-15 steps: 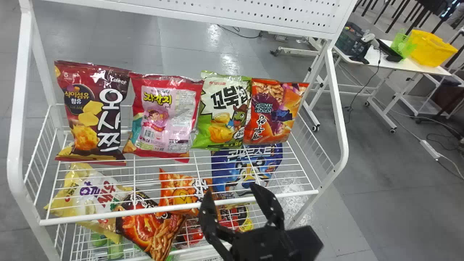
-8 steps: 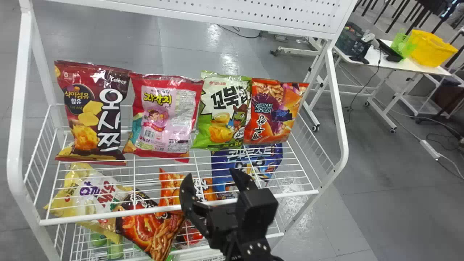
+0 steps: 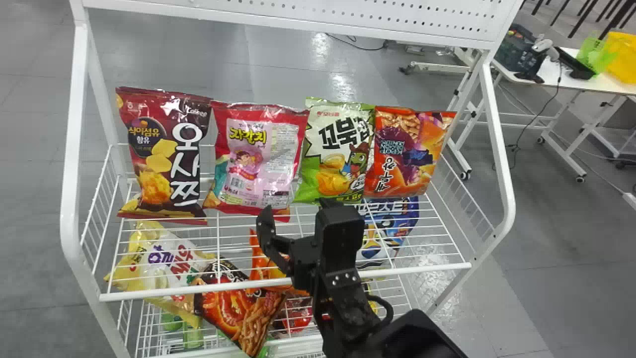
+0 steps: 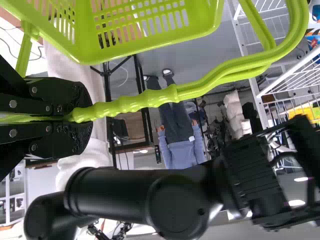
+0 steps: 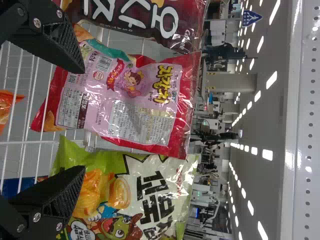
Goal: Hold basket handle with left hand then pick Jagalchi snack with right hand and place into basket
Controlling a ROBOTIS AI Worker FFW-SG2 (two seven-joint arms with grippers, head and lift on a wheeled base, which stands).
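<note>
The green bag [image 3: 335, 152] touches the Jagalchi snack only at its edge [image 3: 302, 146], so I expect the green bag to keep standing as I pull the snack away.
The Jagalchi snack [image 3: 258, 159], a pink and red bag, stands on the rack's upper shelf, second from the left. My right gripper [image 3: 293, 214] is open just in front of the shelf, near the bag's lower right corner. In the right wrist view the Jagalchi snack [image 5: 120, 95] lies beyond the open right gripper [image 5: 82, 122], with empty space between its fingers. In the left wrist view my left gripper [image 4: 75, 117] is shut on the handle of the green basket [image 4: 135, 47], whose body is beside it.
On the upper shelf [image 3: 397, 271], a dark red bag [image 3: 164, 154] stands left of the snack; a green bag [image 3: 338, 149] and an orange bag [image 3: 407, 149] stand right of it. More bags lie on the shelf below. White side posts frame the rack.
My right gripper has moved up and forward, toward the upper shelf's bags, and turned. The head view has shifted, so the rack appears farther right.
</note>
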